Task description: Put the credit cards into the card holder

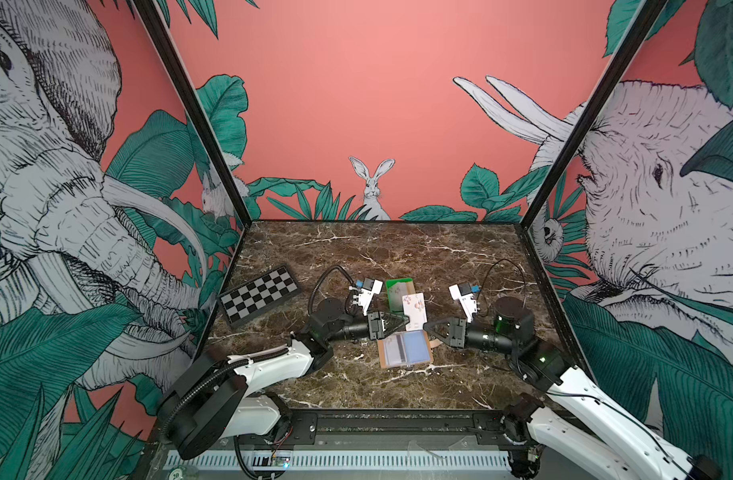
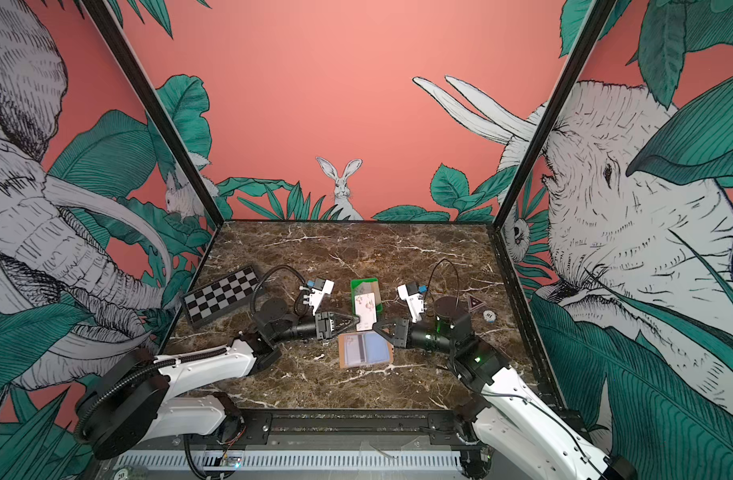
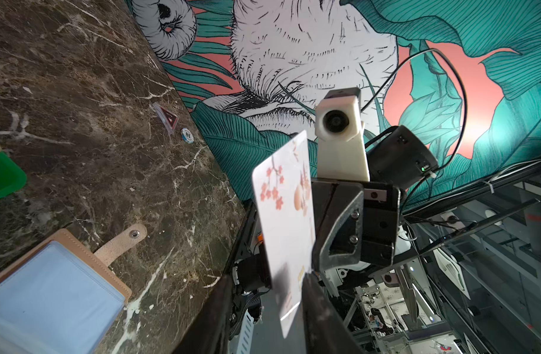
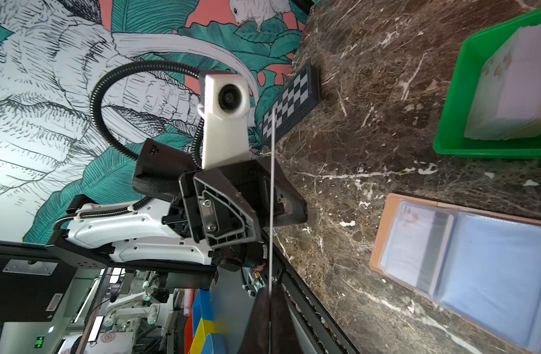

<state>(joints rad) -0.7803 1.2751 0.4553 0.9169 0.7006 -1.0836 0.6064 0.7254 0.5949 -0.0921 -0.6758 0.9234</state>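
Observation:
The card holder (image 1: pixel 405 350) is loose under both my grippers. My left gripper should take the credit card, and my right gripper should steady the strap side (image 1: pixel 430 353).
A whitish credit card (image 1: pixel 414 309) (image 2: pixel 365 311) with pink blossom print (image 3: pixel 286 214) stands on edge in the air between my two grippers, above the open tan card holder (image 1: pixel 406 348) (image 2: pixel 366 349) (image 4: pixel 477 269). My right gripper (image 1: pixel 426 326) (image 4: pixel 270 300) is shut on one end of the card, seen edge-on as a thin line (image 4: pixel 272 184). My left gripper (image 1: pixel 406 320) (image 3: pixel 267 275) straddles the other end with its jaws apart; the card leans on one finger only. One sleeve holds a card (image 4: pixel 416 239). More cards (image 4: pixel 514 92) are stacked in the green tray.
The green tray (image 1: pixel 391 286) (image 2: pixel 358 284) sits just behind the held card. A chessboard (image 1: pixel 258 295) lies at the left. A poker chip (image 2: pixel 488 315) and a triangular piece (image 2: pixel 474 302) lie at the right, near the wall. The holder's strap (image 3: pixel 119 245) points right.

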